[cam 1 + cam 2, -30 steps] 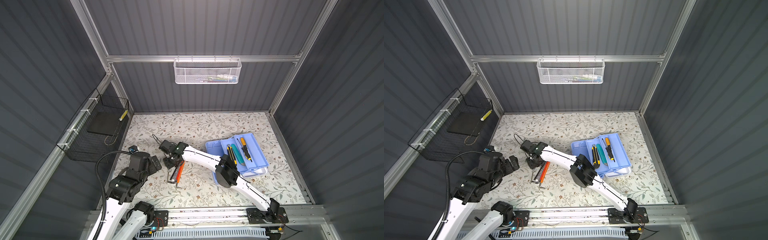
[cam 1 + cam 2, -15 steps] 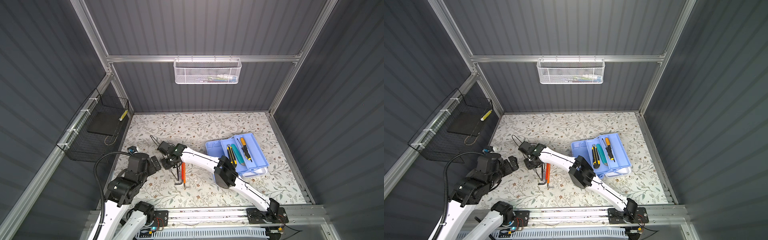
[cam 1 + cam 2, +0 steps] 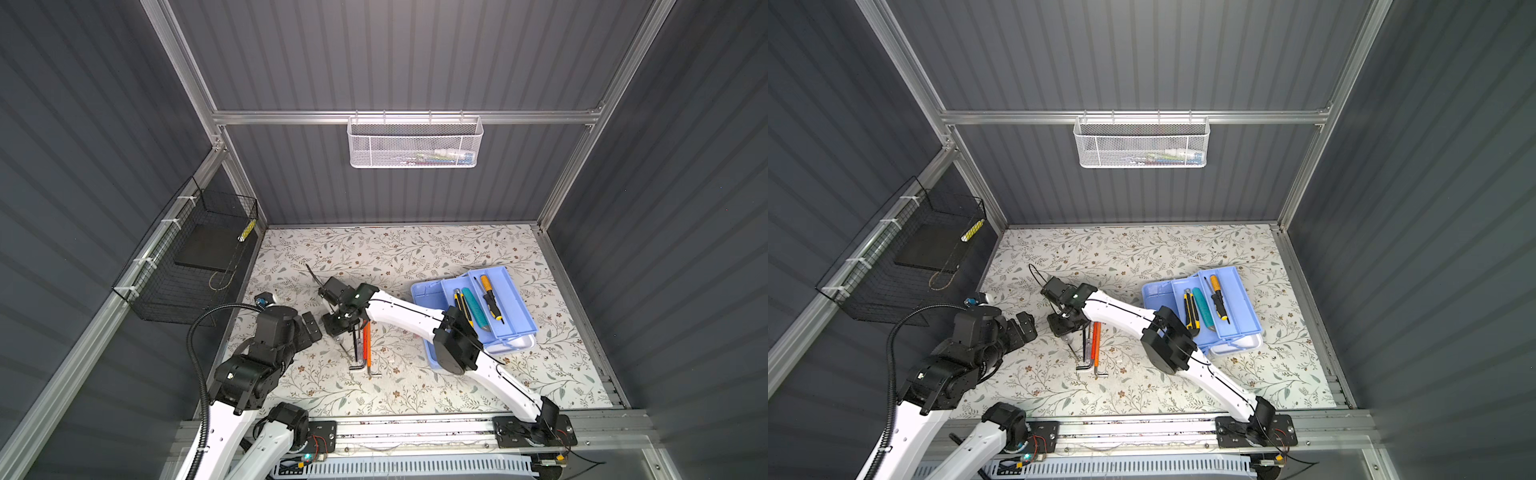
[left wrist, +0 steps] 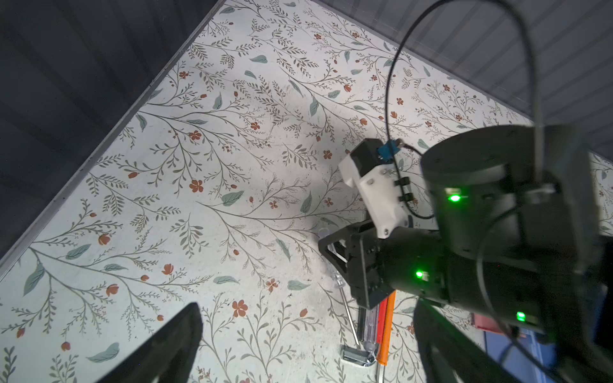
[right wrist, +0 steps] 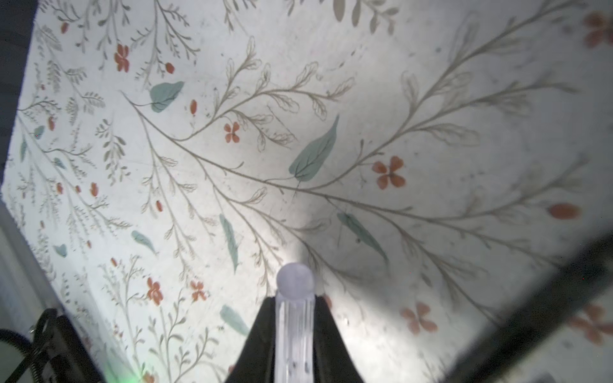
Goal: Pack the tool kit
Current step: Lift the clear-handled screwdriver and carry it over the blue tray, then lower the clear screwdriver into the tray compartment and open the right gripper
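Note:
The tray slot (image 3: pixel 508 297) next to the yellow-black screwdriver is empty. My right gripper keeps moving the clear-handled screwdriver (image 5: pixel 295 285) by its handle until it lies in that slot.
The tool kit box (image 3: pixel 509 303) (image 3: pixel 1237 299) is light blue and stands open at the right. Its tray holds a yellow-black knife (image 3: pixel 464 309), a teal knife (image 3: pixel 477 309) and a yellow-black screwdriver (image 3: pixel 490 297). My right gripper (image 3: pixel 337 328) (image 3: pixel 1065 326) (image 5: pixel 294 298) (image 4: pixel 335 255) reaches left of centre, low over the mat. It is shut on a clear-handled screwdriver (image 5: pixel 294 318) (image 4: pixel 337 278) whose thin shaft (image 3: pixel 345 349) points toward the front. An orange hex key (image 3: pixel 367 349) (image 4: pixel 386 326) and a dark hex key (image 3: pixel 356 353) lie beside it. My left gripper (image 3: pixel 312 328) (image 4: pixel 305 358) is open and empty, just left of them.
A black wire basket (image 3: pixel 187 257) hangs on the left wall and a white mesh basket (image 3: pixel 415 143) on the back rail. The floral mat (image 3: pixel 395 257) ends at dark walls on three sides. The right arm's elbow (image 3: pixel 455 345) overlaps the box's near corner.
The right gripper has closed on the clear screwdriver handle. The orange hex key has swung from slanted to pointing straight toward the front. The left gripper stays open.

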Robot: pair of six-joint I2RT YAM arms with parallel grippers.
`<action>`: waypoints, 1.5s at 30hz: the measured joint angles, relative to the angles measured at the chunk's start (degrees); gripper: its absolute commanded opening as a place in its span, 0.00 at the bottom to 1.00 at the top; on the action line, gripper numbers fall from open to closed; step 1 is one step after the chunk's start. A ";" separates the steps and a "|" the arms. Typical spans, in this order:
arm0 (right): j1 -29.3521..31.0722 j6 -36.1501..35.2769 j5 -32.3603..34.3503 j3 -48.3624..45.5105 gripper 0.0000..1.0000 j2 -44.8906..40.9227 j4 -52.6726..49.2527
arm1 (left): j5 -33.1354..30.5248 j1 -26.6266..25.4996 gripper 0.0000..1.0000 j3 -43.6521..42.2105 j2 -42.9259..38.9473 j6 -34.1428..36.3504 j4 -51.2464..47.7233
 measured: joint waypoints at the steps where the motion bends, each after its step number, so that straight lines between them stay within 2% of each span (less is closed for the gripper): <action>1: -0.28 -0.46 -0.07 -2.58 0.03 -2.75 0.85 | 0.02 0.00 1.00 0.00 0.02 0.17 0.13; 9: -5.81 -3.43 -1.97 -16.46 0.00 -22.71 6.01 | 2.78 0.00 0.99 -0.04 1.36 2.21 2.69; 17: -16.39 -7.28 -0.15 -39.74 0.00 -42.99 7.28 | 10.82 0.00 1.00 -5.01 5.95 4.28 13.73; 21: -22.36 -8.90 2.75 -48.85 0.00 -52.59 5.88 | 12.68 0.00 0.99 -6.80 9.03 4.76 18.21; 25: -27.23 -10.78 8.28 -53.18 0.00 -59.45 2.78 | 13.18 0.00 0.99 -7.78 10.62 5.29 21.11; 35: -38.53 -15.43 21.99 -56.28 0.00 -63.23 -3.91 | 13.14 0.00 0.99 -9.25 12.41 5.77 23.61; 41: -42.16 -18.60 32.89 -56.63 0.00 -60.89 -5.66 | 11.74 0.00 0.99 -9.51 12.04 5.86 23.58; 45: -44.96 -20.52 35.56 -57.64 0.00 -58.10 -5.03 | 10.82 0.00 0.99 -10.27 11.52 6.03 23.63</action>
